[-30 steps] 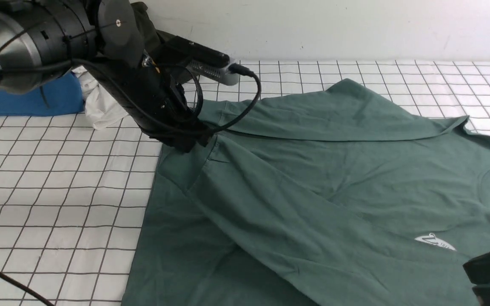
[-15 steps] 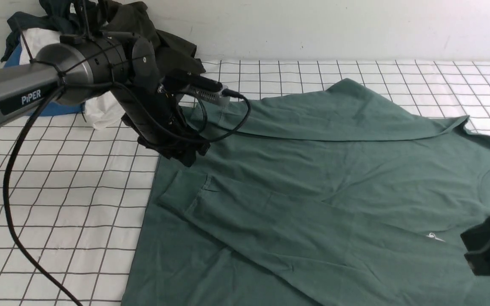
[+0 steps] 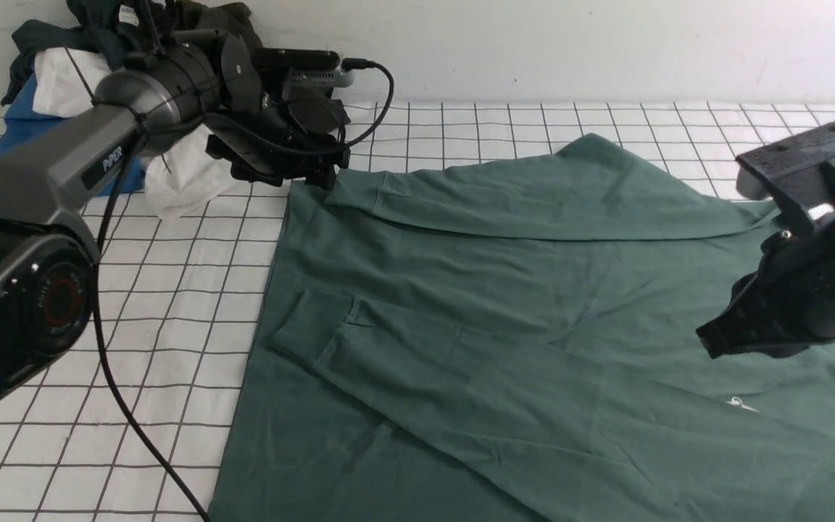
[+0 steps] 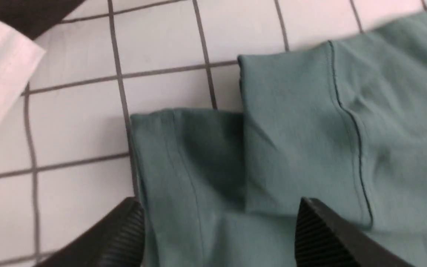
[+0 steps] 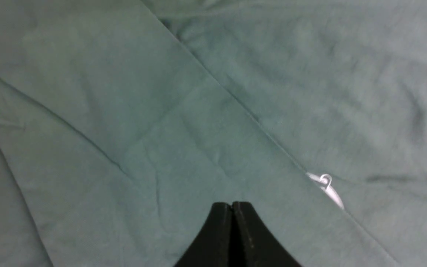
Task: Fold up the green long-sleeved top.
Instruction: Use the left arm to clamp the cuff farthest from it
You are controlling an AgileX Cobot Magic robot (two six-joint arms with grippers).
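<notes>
My gripper will drag the far sleeve [image 3: 545,206] along with the ribbed hem when it lifts the hem, because the cuff [image 3: 356,191] is lying over the hem corner.
The green long-sleeved top [image 3: 533,290] lies spread on the checked table, both sleeves folded across its body. The near sleeve's cuff [image 3: 312,326] rests on the body at the left. A sliver of the white chest logo [image 3: 740,404] shows beside the sleeve edge, also in the right wrist view [image 5: 326,185]. My left gripper [image 3: 316,174] is open over the far left corner of the top, where the far sleeve's cuff [image 4: 291,122] lies on the hem corner [image 4: 184,163]. My right gripper [image 3: 715,341] is shut and empty, held above the chest.
A heap of other clothes [image 3: 171,87], dark, white and blue, lies at the far left against the wall. The left arm's cable [image 3: 127,406] trails across the checked cloth [image 3: 98,304] near the front left edge.
My left gripper has let go of the near sleeve's cuff and moved back to the top's far left corner. My right gripper has risen and moved in over the chest.
</notes>
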